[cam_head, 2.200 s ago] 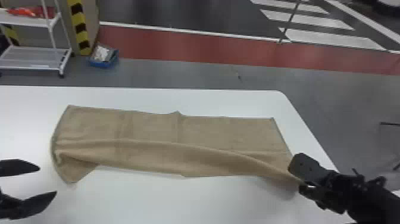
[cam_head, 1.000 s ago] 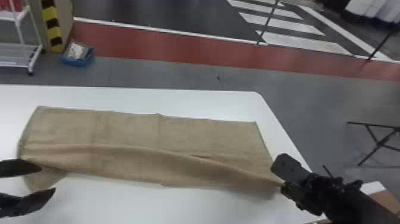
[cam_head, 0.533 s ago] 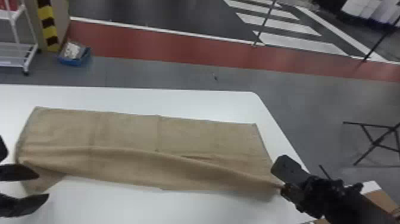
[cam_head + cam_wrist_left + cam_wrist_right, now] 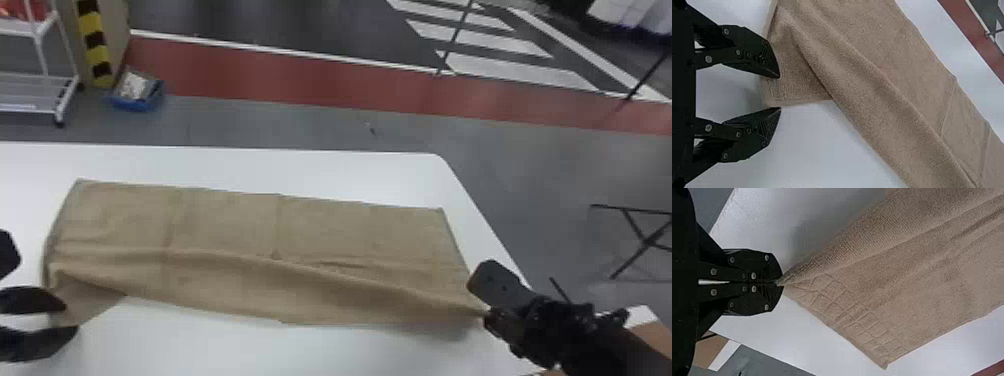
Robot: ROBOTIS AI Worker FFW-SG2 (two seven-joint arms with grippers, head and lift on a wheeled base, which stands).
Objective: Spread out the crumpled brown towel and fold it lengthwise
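My gripper will carry the towel's near edge (image 4: pixel 285 319) across, and that edge will pull straight and fold over flat. A limp fold (image 4: pixel 270 265) runs between the towel's near corners.
The brown towel (image 4: pixel 300 225) lies as a long strip across the table, its near edge raised in a lengthwise ridge and its near left corner flat. My left gripper (image 4: pixel 72 320) stands open at that corner. In the left wrist view the left gripper (image 4: pixel 778 92) has its fingers apart, just short of the towel's corner (image 4: pixel 797 78). At the near right corner my right gripper (image 4: pixel 487 314) is shut on the towel. The right wrist view shows the right gripper (image 4: pixel 779 283) pinching the tip of the towel (image 4: pixel 914 278).
The white table (image 4: pixel 250 167) has its right edge just beyond my right gripper. On the floor behind are a white shelf rack (image 4: pixel 37 92) and a blue bin (image 4: pixel 136 95). A black folding stand (image 4: pixel 645 235) is on the right.
The head view has shifted, so the scene sits farther left than at first. My left gripper has come closer to the towel's near left corner. The right gripper keeps its hold.
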